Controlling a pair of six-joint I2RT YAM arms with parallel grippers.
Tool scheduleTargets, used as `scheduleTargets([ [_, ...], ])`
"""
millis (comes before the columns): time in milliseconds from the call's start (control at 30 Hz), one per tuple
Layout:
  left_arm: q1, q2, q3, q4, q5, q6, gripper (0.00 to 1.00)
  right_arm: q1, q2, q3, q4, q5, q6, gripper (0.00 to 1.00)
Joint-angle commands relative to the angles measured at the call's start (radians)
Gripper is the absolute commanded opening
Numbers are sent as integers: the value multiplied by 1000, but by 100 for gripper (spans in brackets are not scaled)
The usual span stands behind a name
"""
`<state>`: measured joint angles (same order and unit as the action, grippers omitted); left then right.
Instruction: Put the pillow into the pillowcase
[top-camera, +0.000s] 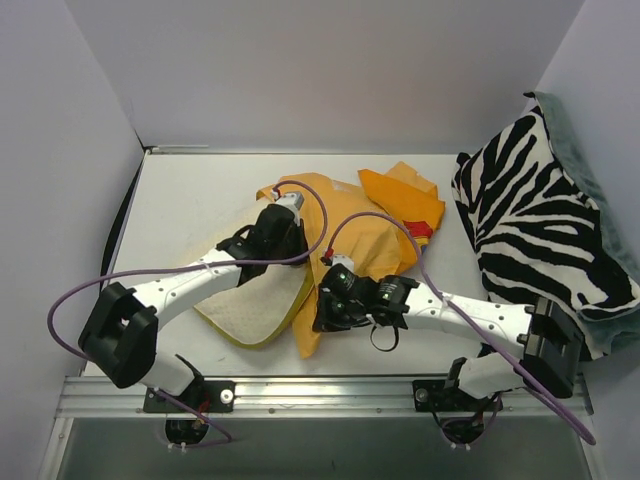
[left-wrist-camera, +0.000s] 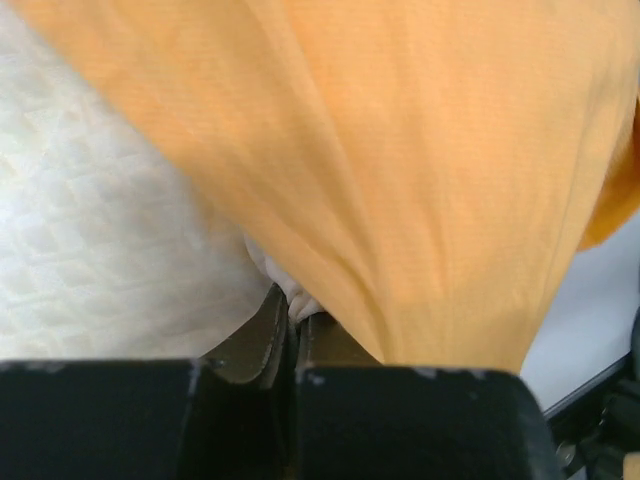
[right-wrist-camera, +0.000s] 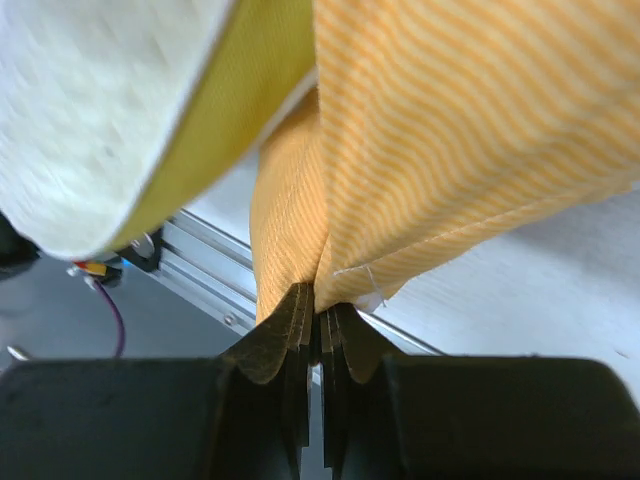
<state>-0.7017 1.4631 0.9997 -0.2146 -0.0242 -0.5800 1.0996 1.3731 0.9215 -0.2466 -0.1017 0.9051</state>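
The robot's right gripper should open and grip the pillow and pillowcase together at the pillowcase opening's middle (top-camera: 314, 258), because the hem it holds (top-camera: 307, 339) lies beyond the pillow's trim, by the bar.
The cream-white pillow (top-camera: 250, 312) with yellow-green trim lies at the table's front centre, its far end under the orange pillowcase (top-camera: 370, 225). My left gripper (top-camera: 285, 218) reaches into the case's left edge. In the left wrist view, the left gripper (left-wrist-camera: 293, 310) is shut on a fold of the pillow (left-wrist-camera: 100, 250), with the orange case (left-wrist-camera: 420, 160) draped over it. My right gripper (top-camera: 322, 305) sits just right of the pillow. In the right wrist view, the right gripper (right-wrist-camera: 322, 305) is shut on the case's hem (right-wrist-camera: 440, 130) beside the pillow's trim (right-wrist-camera: 230, 110).
A zebra-striped cushion (top-camera: 540, 230) leans against the right wall. A metal rail (top-camera: 320, 395) runs along the near table edge, also in the right wrist view (right-wrist-camera: 200, 270). White walls enclose the table on three sides. Purple cables loop over both arms.
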Motion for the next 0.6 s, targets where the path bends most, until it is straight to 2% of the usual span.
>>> scheduleTargets([
  [0, 24, 25, 6, 254, -85, -116, 0, 25, -98, -68, -157, -61, -43, 0],
  [133, 18, 11, -155, 297, -27, -162, 0, -24, -147, -108, -157, -85, -51, 0],
  [167, 4, 0, -188, 307, -10, -168, 0, -39, -149, -104, -157, -105, -58, 3],
  [200, -4, -10, -219, 307, 13, -169, 0, -49, -155, -98, -160, -116, -64, 19],
  [233, -15, -41, -255, 311, 26, -161, 0, -56, -155, -76, -166, -130, -89, 31],
  [267, -24, -61, -316, 328, 71, -138, 0, -66, -163, -64, -172, -131, -98, 53],
  [333, -48, -128, -367, 330, 173, -106, 0, -76, -183, 0, -213, -80, -113, 66],
  [367, -53, -156, -403, 325, 211, -65, 15, -89, -187, 29, -227, -52, -123, 70],
  [433, -77, -252, -415, 270, 272, -25, 37, -141, -181, 121, -256, 34, -130, 70],
  [467, -87, -288, -414, 241, 277, 15, 55, -162, -168, 157, -264, 71, -146, 68],
  [533, -94, -398, -395, 172, 264, 46, 69, -210, -77, 248, -307, 179, -170, 65],
  [567, -93, -438, -388, 112, 236, 52, 71, -225, -30, 361, -327, 201, -184, 61],
])
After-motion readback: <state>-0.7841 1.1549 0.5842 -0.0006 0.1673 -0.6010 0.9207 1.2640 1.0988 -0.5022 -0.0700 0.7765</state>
